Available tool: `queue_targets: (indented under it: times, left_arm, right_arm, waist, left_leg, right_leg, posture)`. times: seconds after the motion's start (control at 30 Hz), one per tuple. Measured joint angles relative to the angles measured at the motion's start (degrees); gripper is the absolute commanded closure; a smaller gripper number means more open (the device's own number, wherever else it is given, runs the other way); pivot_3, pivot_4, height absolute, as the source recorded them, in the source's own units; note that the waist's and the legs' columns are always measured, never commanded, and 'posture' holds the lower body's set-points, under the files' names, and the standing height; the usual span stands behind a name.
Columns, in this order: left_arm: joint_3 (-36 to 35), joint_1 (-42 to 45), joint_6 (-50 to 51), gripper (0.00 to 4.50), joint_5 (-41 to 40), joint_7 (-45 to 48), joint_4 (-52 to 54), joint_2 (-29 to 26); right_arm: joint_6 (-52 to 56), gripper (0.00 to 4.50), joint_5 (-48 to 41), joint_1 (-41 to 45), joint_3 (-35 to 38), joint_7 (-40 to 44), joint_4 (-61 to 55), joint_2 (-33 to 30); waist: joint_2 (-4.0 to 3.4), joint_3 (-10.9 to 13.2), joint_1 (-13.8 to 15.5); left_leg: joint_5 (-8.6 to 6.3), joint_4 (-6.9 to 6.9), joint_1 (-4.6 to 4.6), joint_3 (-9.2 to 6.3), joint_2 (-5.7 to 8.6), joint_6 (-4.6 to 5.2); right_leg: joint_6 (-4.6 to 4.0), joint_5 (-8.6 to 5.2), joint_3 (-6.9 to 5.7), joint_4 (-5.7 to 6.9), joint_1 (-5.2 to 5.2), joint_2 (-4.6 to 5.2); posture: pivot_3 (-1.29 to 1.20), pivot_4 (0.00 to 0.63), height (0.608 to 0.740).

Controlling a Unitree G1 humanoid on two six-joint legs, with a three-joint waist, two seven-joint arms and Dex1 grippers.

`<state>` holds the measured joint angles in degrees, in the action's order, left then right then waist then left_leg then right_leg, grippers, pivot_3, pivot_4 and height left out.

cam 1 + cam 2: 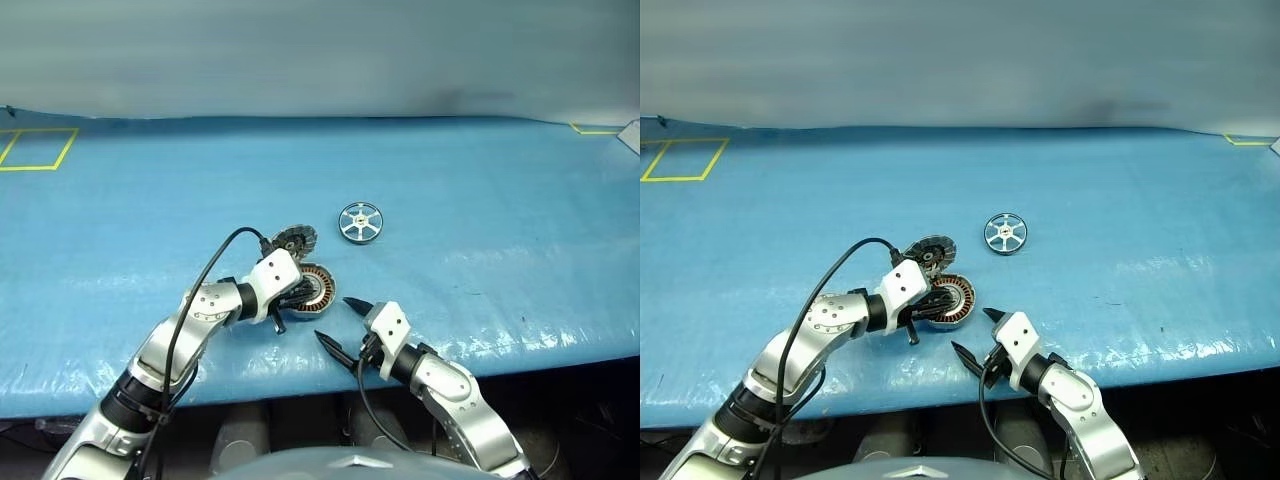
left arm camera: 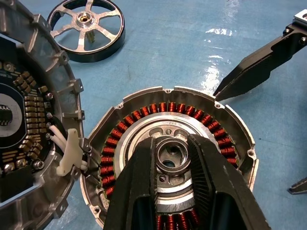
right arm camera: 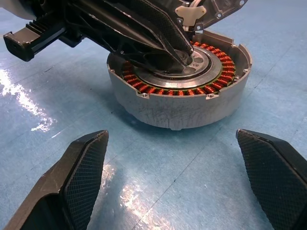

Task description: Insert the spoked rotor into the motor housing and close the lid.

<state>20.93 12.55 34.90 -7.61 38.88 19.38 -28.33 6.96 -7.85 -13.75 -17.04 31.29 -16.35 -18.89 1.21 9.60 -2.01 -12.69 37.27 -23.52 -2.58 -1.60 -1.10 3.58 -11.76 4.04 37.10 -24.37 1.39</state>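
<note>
A small metal ring (image 2: 172, 154) sits between my left gripper's fingers in the middle of the motor housing, so my left gripper should open and move away before my right gripper reaches for the spoked rotor.
The motor housing (image 2: 168, 108) sits open on the blue table, its copper windings ringing a central hub. My left gripper (image 2: 171, 146) reaches into it from above, its two black fingers holding a small metal ring at that hub. The lid (image 2: 29, 120) stands hinged up at the housing's far left side (image 1: 296, 240), dark inner face showing. The spoked rotor (image 1: 360, 222) lies flat on the table, beyond and to the right of the housing, untouched. My right gripper (image 1: 335, 320) hovers open just in front of and right of the housing (image 3: 177, 110), holding nothing.
The blue table cover (image 1: 480, 200) spreads wide around the parts. Yellow tape outlines mark the far left (image 1: 38, 150) and far right (image 1: 595, 129) corners. The table's front edge (image 1: 560, 350) runs just behind my right gripper.
</note>
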Motion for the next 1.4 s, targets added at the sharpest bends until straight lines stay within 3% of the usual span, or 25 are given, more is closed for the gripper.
queue_targets:
  times: [0.47, 0.73, 0.87, 0.97, 1.2, 1.4]
  left_arm:
    - [0.09, 1.16, 1.05, 3.86, 0.25, 0.66, -0.61, -0.11]
    - [-1.11, 1.52, 2.35, 1.32, -0.26, 1.15, -0.46, -0.2]
    - [-1.9, 0.94, 2.64, 1.32, -3.46, 1.97, 1.3, 1.28]
    - [-3.41, 0.58, 4.56, 2.01, -7.37, 3.07, 3.98, 1.52]
    - [-5.78, -2.57, 7.2, 4.34, -14.47, 5.59, 8.16, 0.21]
    - [-8.8, -8.25, 5.09, 4.43, -15.9, 6.89, 9.89, -3.98]
  right_arm:
    - [1.05, 0.0, 0.01, -0.06, 0.01, 0.0, 0.0, 0.0]
    - [1.11, 0.0, 0.01, -0.05, 0.05, 0.0, 0.0, -0.01]
    - [1.13, 0.0, 0.0, -0.06, 0.07, 0.02, 0.0, -0.02]
    - [1.16, 0.0, -0.01, -0.06, 0.1, 0.04, 0.0, -0.18]
    - [1.26, 0.0, -0.04, 0.03, 0.16, 0.06, -0.01, -0.46]
    - [2.5, 0.0, -0.36, 0.33, 1.89, 0.01, -0.59, -1.63]
  waist:
    - [0.0, -0.01, -0.01]
    - [-0.01, -0.05, 0.0]
    - [0.0, -0.05, 0.05]
    - [-0.01, -0.05, -0.02]
    - [-0.01, -0.05, -0.09]
    - [-0.02, -0.05, -0.05]
  left_leg:
    - [0.0, 0.03, 0.03, -0.01, 0.0, 0.0]
    - [0.0, 0.03, 0.04, -0.02, 0.01, 0.0]
    - [0.0, 0.03, 0.02, -0.04, 0.02, 0.0]
    - [0.0, 0.03, 0.04, -0.04, 0.01, 0.0]
    - [0.0, 0.06, 0.04, -0.03, 0.01, 0.0]
    - [0.0, 0.06, 0.05, -0.02, 0.01, 0.0]
  right_leg:
    - [0.01, 0.01, 0.0, 0.03, 0.04, 0.0]
    - [0.01, 0.01, 0.0, 0.03, 0.06, 0.0]
    - [0.01, 0.01, 0.0, 0.02, 0.06, 0.0]
    - [0.01, 0.01, 0.0, 0.05, 0.06, 0.0]
    - [0.01, 0.01, 0.0, 0.06, 0.06, 0.0]
    - [0.01, 0.01, 0.02, 0.06, 0.06, 0.01]
  posture:
    - [0.0, 0.15, 0.74]
    - [0.0, 0.15, 0.74]
    - [0.0, 0.15, 0.74]
    - [0.0, 0.15, 0.74]
    - [0.0, 0.15, 0.74]
    - [0.0, 0.15, 0.74]
